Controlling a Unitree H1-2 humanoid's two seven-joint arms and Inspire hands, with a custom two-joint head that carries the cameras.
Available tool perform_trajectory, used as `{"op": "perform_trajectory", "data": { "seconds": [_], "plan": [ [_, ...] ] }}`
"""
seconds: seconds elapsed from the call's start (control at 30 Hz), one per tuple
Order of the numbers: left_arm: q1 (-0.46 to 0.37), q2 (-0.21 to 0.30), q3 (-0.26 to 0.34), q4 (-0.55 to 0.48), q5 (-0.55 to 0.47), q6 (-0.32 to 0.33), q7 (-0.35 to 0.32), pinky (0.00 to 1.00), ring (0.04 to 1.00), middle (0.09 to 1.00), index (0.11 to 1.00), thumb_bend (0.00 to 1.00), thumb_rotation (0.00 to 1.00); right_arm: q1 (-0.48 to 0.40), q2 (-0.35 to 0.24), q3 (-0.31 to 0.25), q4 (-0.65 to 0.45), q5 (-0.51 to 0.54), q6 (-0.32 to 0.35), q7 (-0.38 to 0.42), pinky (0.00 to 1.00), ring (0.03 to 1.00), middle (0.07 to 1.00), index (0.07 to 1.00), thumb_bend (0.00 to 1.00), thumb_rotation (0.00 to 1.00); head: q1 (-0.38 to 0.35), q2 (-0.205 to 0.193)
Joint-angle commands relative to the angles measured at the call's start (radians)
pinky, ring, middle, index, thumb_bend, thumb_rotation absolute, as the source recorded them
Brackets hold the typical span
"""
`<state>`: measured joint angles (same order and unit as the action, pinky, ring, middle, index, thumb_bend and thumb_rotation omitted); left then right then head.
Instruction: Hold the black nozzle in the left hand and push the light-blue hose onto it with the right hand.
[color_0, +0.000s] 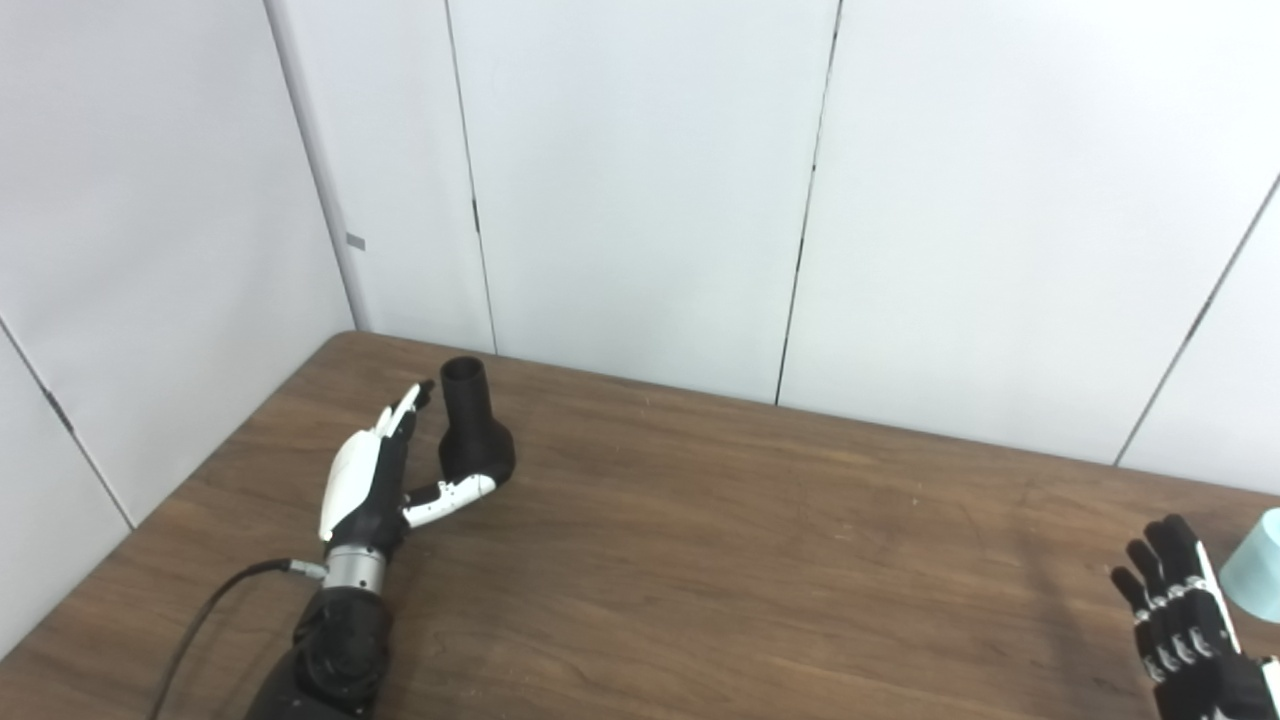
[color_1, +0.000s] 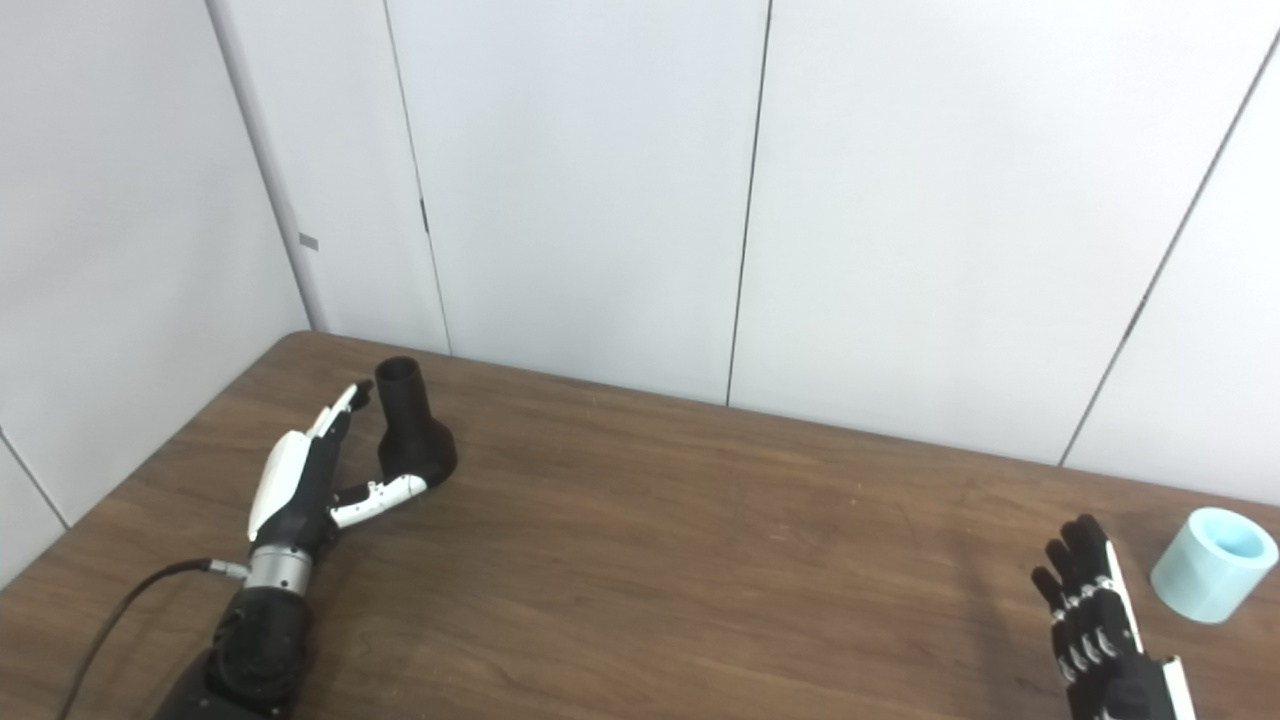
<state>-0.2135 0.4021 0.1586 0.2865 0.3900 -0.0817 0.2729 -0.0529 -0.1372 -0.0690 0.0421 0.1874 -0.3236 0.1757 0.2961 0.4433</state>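
Observation:
The black nozzle's straight, narrow neck (color_0: 465, 396) stands up above a wide base. The light-blue hose (color_0: 1257, 568) should slip down around the neck when I push the hose.
The black nozzle (color_0: 473, 425) stands upright on the brown table (color_0: 700, 540) at the far left, narrow end up. My left hand (color_0: 385, 470) is open beside it, fingers to its left and thumb reaching in front of its wide base; I cannot tell whether it touches. The light-blue hose piece (color_1: 1212, 563) is a short cylinder standing at the table's right edge, partly cut off in the left eye view (color_0: 1263, 560). My right hand (color_1: 1092, 610) is open, fingers up, just left of the hose and apart from it.
White wall panels (color_0: 640, 180) stand right behind the table's far edge and along its left side. A black cable (color_0: 215, 600) trails from my left wrist over the table's front left.

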Motion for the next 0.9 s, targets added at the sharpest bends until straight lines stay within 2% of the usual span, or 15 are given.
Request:
{"op": "perform_trajectory", "data": {
  "seconds": [0.0, 0.17, 0.4, 0.7, 0.77, 0.87],
  "plan": [
    [-0.046, 0.040, 0.011, -0.020, -0.005, -0.017, 0.008, 1.00, 0.990, 0.906, 0.908, 1.00, 0.57, 0.082, 0.021, 0.007, 0.090, -0.001, -0.004, -0.002, 0.96, 1.000, 1.000, 1.000, 0.76, 0.98, 0.000, 0.001],
    [-0.073, 0.050, 0.022, 0.032, -0.042, -0.039, 0.005, 1.00, 0.986, 0.901, 0.933, 1.00, 0.57, 0.083, 0.023, 0.009, 0.083, -0.008, 0.001, -0.006, 0.96, 1.000, 1.000, 1.000, 0.76, 0.98, -0.001, 0.003],
    [-0.090, 0.070, -0.007, 0.028, -0.046, -0.008, -0.054, 1.00, 0.993, 0.917, 0.884, 1.00, 0.56, 0.083, 0.026, 0.011, 0.079, -0.014, 0.003, -0.009, 0.95, 1.000, 1.000, 1.000, 0.76, 0.98, -0.006, 0.004],
    [-0.114, 0.081, -0.030, 0.045, -0.035, 0.019, -0.083, 1.00, 0.993, 0.911, 0.878, 1.00, 0.57, 0.084, 0.031, 0.015, 0.076, -0.022, 0.002, -0.017, 0.96, 1.000, 1.000, 1.000, 0.75, 0.99, -0.012, 0.007],
    [-0.120, 0.082, -0.039, 0.053, -0.031, 0.022, -0.086, 1.00, 0.990, 0.894, 0.868, 1.00, 0.58, 0.085, 0.032, 0.016, 0.073, -0.024, 0.004, -0.018, 0.96, 1.000, 1.000, 1.000, 0.75, 0.99, -0.012, 0.007],
    [-0.133, 0.082, -0.045, 0.067, -0.038, 0.029, -0.088, 1.00, 0.968, 0.860, 0.781, 1.00, 0.58, 0.084, 0.031, 0.016, 0.076, -0.021, 0.002, -0.017, 0.96, 1.000, 1.000, 1.000, 0.76, 0.99, -0.012, 0.007]
  ]
}}
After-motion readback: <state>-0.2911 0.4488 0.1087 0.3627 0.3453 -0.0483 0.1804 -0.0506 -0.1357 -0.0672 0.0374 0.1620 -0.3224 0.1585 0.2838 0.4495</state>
